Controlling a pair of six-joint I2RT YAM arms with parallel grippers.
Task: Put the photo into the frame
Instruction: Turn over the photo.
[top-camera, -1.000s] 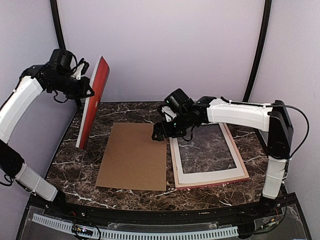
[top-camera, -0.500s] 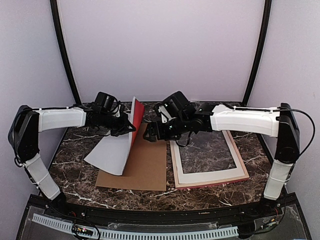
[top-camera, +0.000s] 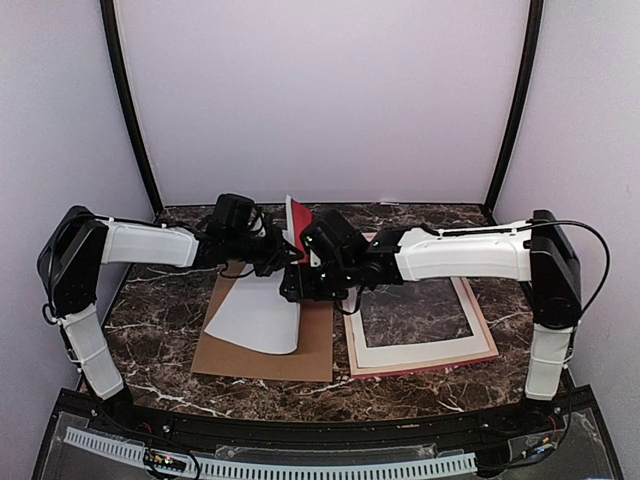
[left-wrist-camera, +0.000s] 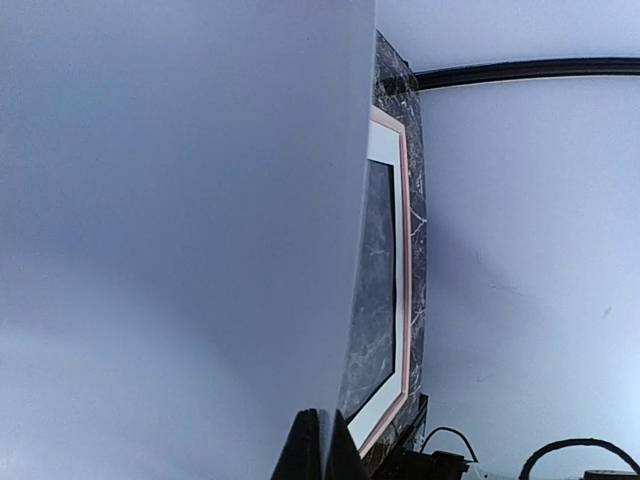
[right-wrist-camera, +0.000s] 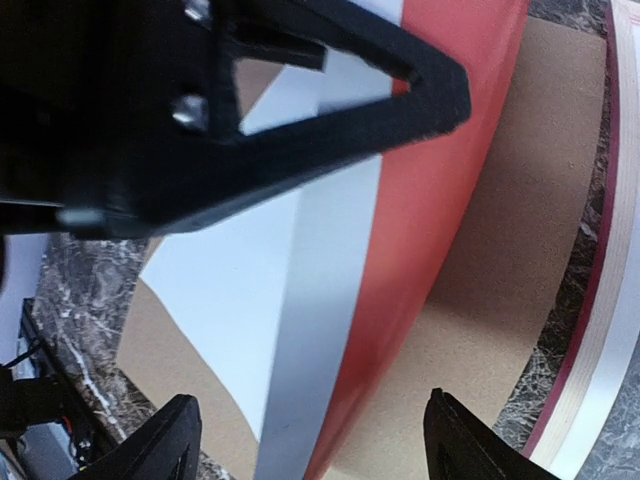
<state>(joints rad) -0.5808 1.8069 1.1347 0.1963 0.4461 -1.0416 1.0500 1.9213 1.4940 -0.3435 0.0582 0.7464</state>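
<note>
The frame (top-camera: 416, 312) is on my right gripper's side, and my left gripper is holding the photo. Next, my right gripper takes the photo's edge (top-camera: 298, 318) before my left gripper opens.
The photo (top-camera: 255, 315) hangs curled over the brown board, white back towards me, with its red front (top-camera: 298, 222) showing at the top. My left gripper (top-camera: 282, 252) is shut on the photo's upper edge. In the left wrist view the white back (left-wrist-camera: 180, 230) fills the left side and the fingers (left-wrist-camera: 305, 450) pinch its edge. My right gripper (top-camera: 293, 288) is open beside the photo. In the right wrist view (right-wrist-camera: 315, 450) its jaws stand wide on either side of the photo's red and white edge (right-wrist-camera: 430, 200). The frame (top-camera: 488, 335) lies flat at the right with a white inner border.
A brown cardboard backing board (top-camera: 312, 345) lies flat left of the frame, under the hanging photo; it also shows in the right wrist view (right-wrist-camera: 510, 290). The frame's pink rail shows in the left wrist view (left-wrist-camera: 404, 200) and the right wrist view (right-wrist-camera: 605, 290). Black uprights stand at the back corners.
My left arm has swung the photo from upright at the far left to the middle, low over the cardboard. My right gripper has moved left up to the photo's edge.
</note>
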